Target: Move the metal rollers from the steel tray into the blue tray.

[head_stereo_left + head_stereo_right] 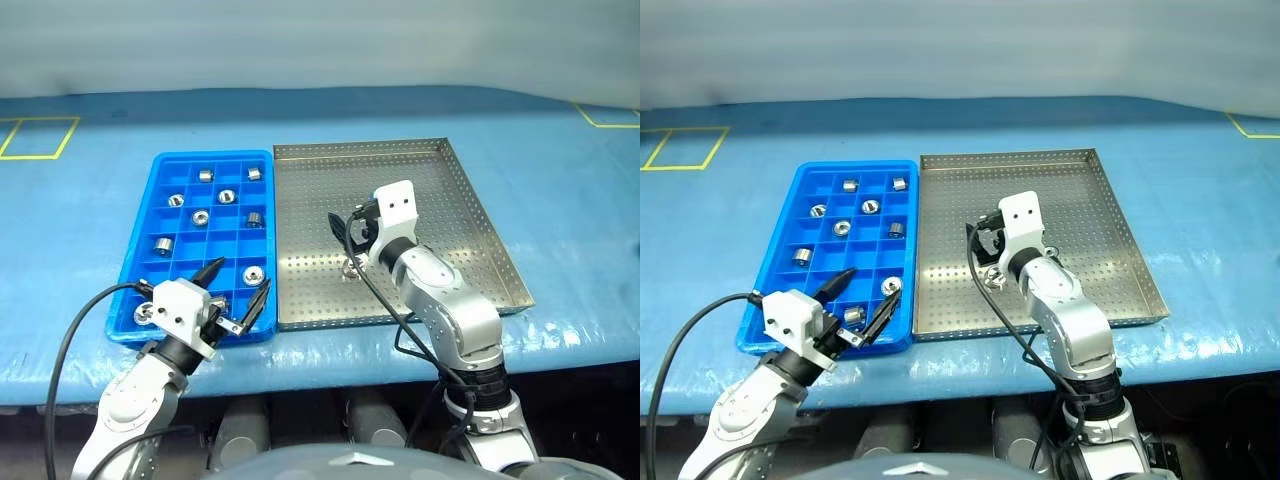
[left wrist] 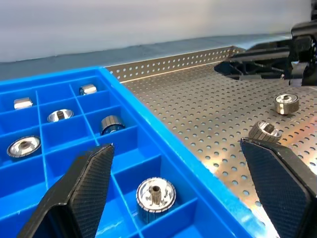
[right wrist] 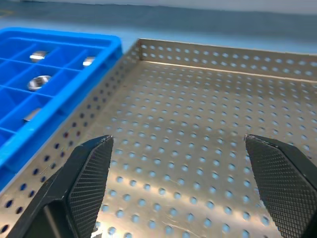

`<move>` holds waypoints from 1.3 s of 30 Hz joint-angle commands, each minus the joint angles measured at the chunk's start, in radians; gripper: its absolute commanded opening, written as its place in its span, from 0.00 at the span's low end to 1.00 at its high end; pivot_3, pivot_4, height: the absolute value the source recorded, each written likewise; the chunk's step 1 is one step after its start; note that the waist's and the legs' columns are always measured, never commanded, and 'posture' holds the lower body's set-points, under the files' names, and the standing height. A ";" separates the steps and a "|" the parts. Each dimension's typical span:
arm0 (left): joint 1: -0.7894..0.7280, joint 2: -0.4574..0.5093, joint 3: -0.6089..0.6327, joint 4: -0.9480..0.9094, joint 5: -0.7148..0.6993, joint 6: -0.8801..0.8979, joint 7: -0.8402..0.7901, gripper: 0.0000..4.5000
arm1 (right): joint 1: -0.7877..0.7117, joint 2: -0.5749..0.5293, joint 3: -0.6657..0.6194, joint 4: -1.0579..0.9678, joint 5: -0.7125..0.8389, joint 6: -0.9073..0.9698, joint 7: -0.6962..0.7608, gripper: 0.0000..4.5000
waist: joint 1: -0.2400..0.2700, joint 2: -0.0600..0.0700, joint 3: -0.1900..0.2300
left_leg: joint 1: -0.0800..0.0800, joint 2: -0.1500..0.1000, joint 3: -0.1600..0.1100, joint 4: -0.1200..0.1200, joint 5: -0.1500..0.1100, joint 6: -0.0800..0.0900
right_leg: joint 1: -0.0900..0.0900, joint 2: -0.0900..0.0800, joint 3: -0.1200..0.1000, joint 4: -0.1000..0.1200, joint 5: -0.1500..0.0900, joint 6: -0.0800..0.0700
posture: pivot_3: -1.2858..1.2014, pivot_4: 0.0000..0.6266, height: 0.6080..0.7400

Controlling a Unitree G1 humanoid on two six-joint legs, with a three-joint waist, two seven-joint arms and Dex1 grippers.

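Note:
The metal roller farther from the blue tray (image 1: 1051, 252) stands upright and clear of its neighbour, so my right gripper keeps moving toward it and closes around its sides (image 2: 287, 107).
The steel tray (image 1: 460, 230) lies at centre right, side by side with the blue tray (image 1: 212, 154) on its left. Two metal rollers (image 2: 287, 103) (image 2: 265, 131) lie on the steel tray's perforated base near its front left, just beneath my right gripper (image 1: 350, 230). That gripper hovers open over the steel tray with nothing between its fingers (image 3: 89, 173). Several more rollers (image 1: 227, 196) sit in separate compartments of the blue tray. My left gripper (image 1: 237, 287) is open and empty above the blue tray's near right corner, with one roller (image 2: 155, 197) in the compartment below it.
Both trays rest on a blue-covered table whose front edge runs just below them. Yellow tape outlines mark the far left (image 1: 40, 137) and far right (image 1: 605, 118) of the cover. A black cable (image 1: 75, 330) loops off my left arm.

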State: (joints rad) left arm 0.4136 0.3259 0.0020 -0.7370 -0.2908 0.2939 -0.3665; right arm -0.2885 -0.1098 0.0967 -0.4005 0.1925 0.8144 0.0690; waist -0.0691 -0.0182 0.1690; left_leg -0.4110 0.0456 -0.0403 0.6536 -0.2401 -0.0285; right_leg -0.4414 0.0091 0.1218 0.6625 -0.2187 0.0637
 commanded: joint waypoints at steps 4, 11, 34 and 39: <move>-0.031 0.015 -0.007 0.016 -0.018 0.010 -0.029 1.00 | 0.068 0.034 -0.094 -0.024 -0.031 -0.010 -0.086 0.99 | -0.016 0.000 -0.001 | 0.000 0.000 0.000 0.000 0.000 0.000 | 0.000 0.000 0.000 0.000 0.000 0.000 | 0.50 0.24 1.00; -0.046 0.018 -0.009 0.021 -0.020 0.017 -0.040 1.00 | 0.100 0.064 -0.125 0.050 -0.055 -0.047 -0.119 0.99 | -0.037 0.000 -0.001 | 0.002 0.000 0.000 0.001 0.000 0.000 | 0.002 0.000 0.001 0.001 0.001 0.000 | 0.50 0.24 1.00; -0.001 0.007 0.007 -0.003 -0.005 0.002 -0.016 1.00 | 0.019 0.073 -0.120 0.270 -0.048 -0.174 -0.033 0.41 | -0.048 0.000 -0.001 | 0.012 0.000 0.000 0.001 0.000 0.000 | 0.012 0.000 0.001 -0.001 0.001 0.001 | 0.53 0.24 1.00; 0.024 -0.003 0.025 -0.013 0.001 -0.013 0.005 1.00 | -0.029 0.093 -0.051 0.139 -0.020 -0.110 0.018 0.41 | -0.047 0.001 0.000 | 0.012 0.000 0.000 0.000 0.000 0.000 | 0.011 0.000 0.002 -0.001 0.001 0.000 | 0.54 0.24 1.00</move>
State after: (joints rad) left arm 0.4356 0.3259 0.0139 -0.7072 -0.2891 0.3113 -0.3692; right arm -0.2800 -0.0263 0.0289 -0.1824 0.1515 0.6999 0.0706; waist -0.1158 -0.0171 0.1690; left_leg -0.3995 0.0458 -0.0401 0.6532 -0.2402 -0.0283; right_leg -0.4303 0.0094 0.1233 0.6616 -0.2181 0.0638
